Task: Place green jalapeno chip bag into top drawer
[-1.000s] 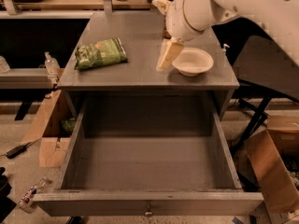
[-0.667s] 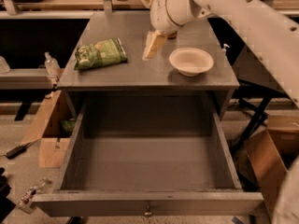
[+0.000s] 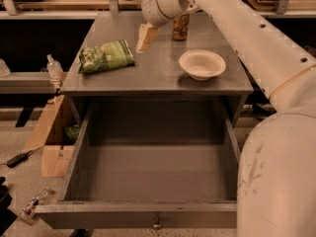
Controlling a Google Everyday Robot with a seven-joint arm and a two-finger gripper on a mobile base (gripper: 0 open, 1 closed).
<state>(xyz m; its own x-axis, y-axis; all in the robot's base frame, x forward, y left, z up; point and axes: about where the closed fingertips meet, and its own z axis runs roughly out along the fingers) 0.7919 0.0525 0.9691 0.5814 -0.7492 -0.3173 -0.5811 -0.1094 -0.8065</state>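
Observation:
The green jalapeno chip bag is beside my gripper, which is over the grey cabinet top. Next, I move across to the bag's closer end before I go down to grasp it.
The green jalapeno chip bag lies flat on the left part of the grey cabinet top. My gripper hangs above the cabinet top, just right of the bag and slightly behind it, apart from the bag and holding nothing. The top drawer is pulled out wide below the cabinet top. It is empty, and a small knob shows on its front panel.
A white bowl sits on the right part of the cabinet top. A tan drink can stands at the back behind my arm. My arm crosses the right side of the view. Cardboard boxes and a plastic bottle are at the left.
My gripper has moved left across the cabinet top, from beside the bowl to just right of the chip bag. The bag, bowl and drawer have not moved.

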